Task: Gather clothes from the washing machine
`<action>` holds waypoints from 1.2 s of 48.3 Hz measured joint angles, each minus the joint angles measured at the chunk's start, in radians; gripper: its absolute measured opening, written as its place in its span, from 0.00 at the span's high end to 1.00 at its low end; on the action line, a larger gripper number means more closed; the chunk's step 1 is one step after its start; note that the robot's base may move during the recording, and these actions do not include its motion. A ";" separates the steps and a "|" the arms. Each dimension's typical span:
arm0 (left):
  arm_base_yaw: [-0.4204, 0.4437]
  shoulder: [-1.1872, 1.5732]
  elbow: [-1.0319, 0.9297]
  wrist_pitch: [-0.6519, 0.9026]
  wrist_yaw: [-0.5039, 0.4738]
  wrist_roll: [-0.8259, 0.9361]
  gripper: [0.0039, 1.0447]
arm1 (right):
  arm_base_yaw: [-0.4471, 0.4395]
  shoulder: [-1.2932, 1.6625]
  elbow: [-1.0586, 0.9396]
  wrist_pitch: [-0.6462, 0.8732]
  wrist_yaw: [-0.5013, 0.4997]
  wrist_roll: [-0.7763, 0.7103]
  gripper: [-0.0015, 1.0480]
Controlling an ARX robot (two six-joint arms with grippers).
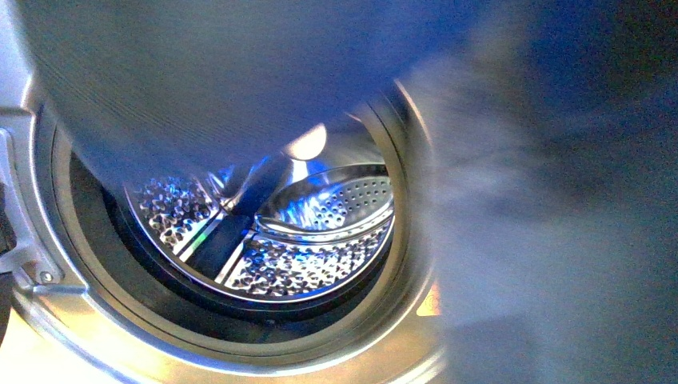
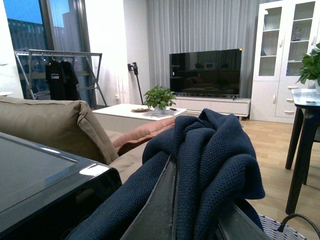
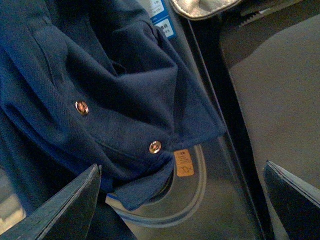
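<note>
I expect the navy garment (image 3: 117, 131), which hangs in deep, loose folds (image 3: 150, 87), to bulge up and cover my right gripper's fingers when I carry it.
The washing machine (image 1: 72, 320) stands with its door open, and the perforated steel drum (image 1: 272, 240) shows no fabric inside. Blurred navy clothes (image 1: 240, 72) hang close across the top and right of the front view. In the left wrist view my left gripper (image 2: 192, 220) is shut on a navy knit garment (image 2: 215, 150) that drapes over both fingers. My right gripper (image 3: 182, 205) is open in front of the machine's grey front (image 3: 220, 200). A navy garment with metal snaps (image 3: 100, 75) hangs there, its hem beside one finger (image 3: 65, 205).
The machine's black top panel (image 2: 40, 175) lies beside my left gripper, with a beige sofa (image 2: 50, 125) behind it. A woven basket (image 2: 280, 227) sits low under that gripper, near a dark table (image 2: 305, 100). An orange sticker (image 3: 183, 163) marks the machine's front.
</note>
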 joint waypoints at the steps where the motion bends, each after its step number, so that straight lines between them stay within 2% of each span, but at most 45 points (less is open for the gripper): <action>1: 0.000 0.000 0.000 0.000 0.000 0.000 0.94 | -0.009 0.018 0.001 0.026 -0.019 0.010 0.07; 8: 0.000 0.000 0.000 0.000 0.000 0.000 0.94 | -0.080 0.200 0.043 0.277 -0.132 0.085 0.07; 16: 0.000 0.000 0.000 0.000 0.000 0.000 0.94 | -0.140 0.474 0.200 0.642 -0.240 0.214 0.07; 25: 0.000 0.000 0.000 0.000 -0.001 0.000 0.94 | -0.139 0.671 0.353 0.909 -0.284 0.356 0.07; 31: 0.000 0.000 0.000 0.000 -0.001 0.000 0.94 | -0.108 0.728 0.406 1.018 -0.312 0.421 0.07; 50: 0.000 0.000 0.000 0.000 0.000 0.000 0.94 | -0.078 0.746 0.408 1.040 -0.322 0.426 0.07; 52: 0.000 0.000 0.000 0.000 -0.001 0.000 0.94 | -0.028 0.768 0.422 1.022 -0.321 0.409 0.07; 58: 0.000 0.000 0.000 0.000 -0.001 0.000 0.94 | 0.180 0.791 0.504 0.826 -0.266 0.294 0.07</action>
